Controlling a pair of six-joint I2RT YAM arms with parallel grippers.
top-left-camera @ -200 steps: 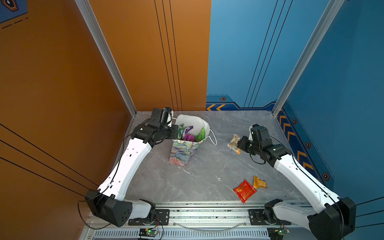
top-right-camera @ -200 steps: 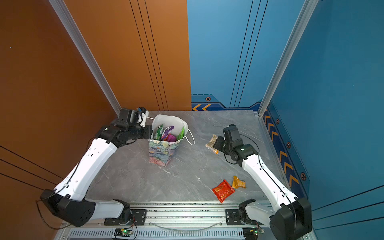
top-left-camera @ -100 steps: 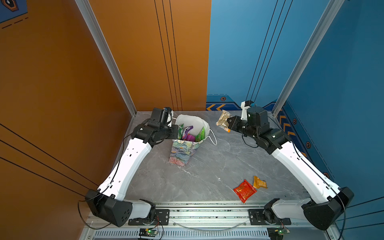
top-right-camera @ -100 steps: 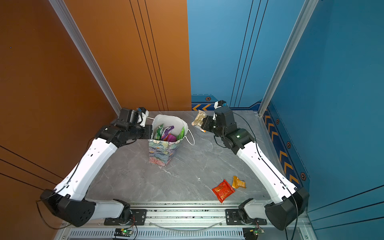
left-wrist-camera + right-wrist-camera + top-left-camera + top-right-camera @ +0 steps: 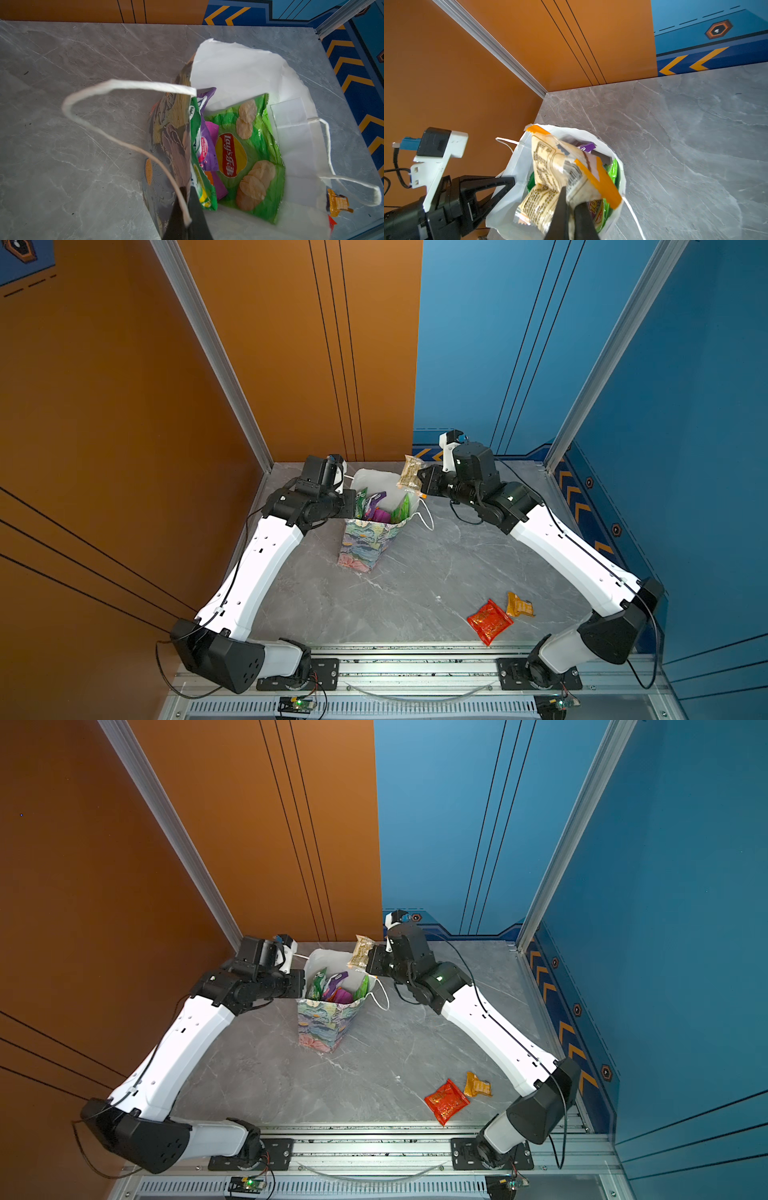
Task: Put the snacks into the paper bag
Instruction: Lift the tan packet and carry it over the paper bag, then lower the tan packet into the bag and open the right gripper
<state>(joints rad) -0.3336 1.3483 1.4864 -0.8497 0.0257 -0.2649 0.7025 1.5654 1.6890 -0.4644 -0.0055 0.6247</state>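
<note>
The tan snack packet (image 5: pixel 410 472) is hanging clear over the paper bag's opening (image 5: pixel 387 500), so the robot's right gripper should go on moving in and down until the packet is inside.
The floral paper bag (image 5: pixel 365 543) (image 5: pixel 322 1025) stands upright and open at the back of the table. My left gripper (image 5: pixel 351 506) (image 5: pixel 187 199) is shut on its left wall at the rim. Inside the bag lie snacks: a green Lay's packet (image 5: pixel 245 153) and a purple one (image 5: pixel 207 149). My right gripper (image 5: pixel 422 481) (image 5: pixel 569 199) is shut on a small tan snack packet (image 5: pixel 409 472) (image 5: pixel 550 166), which hangs just above the bag's far right rim. A red packet (image 5: pixel 489 621) and an orange packet (image 5: pixel 519 605) lie on the table at the front right.
The grey marble table (image 5: pixel 415 572) is walled in by orange panels on the left and blue panels on the right. A white cord handle (image 5: pixel 428 518) hangs off the bag's right side. The metal rail (image 5: pixel 415 659) runs along the front edge.
My right arm has lifted the tan packet off the table and carried it left and back to the bag's mouth. The left arm and the bag have not moved.
</note>
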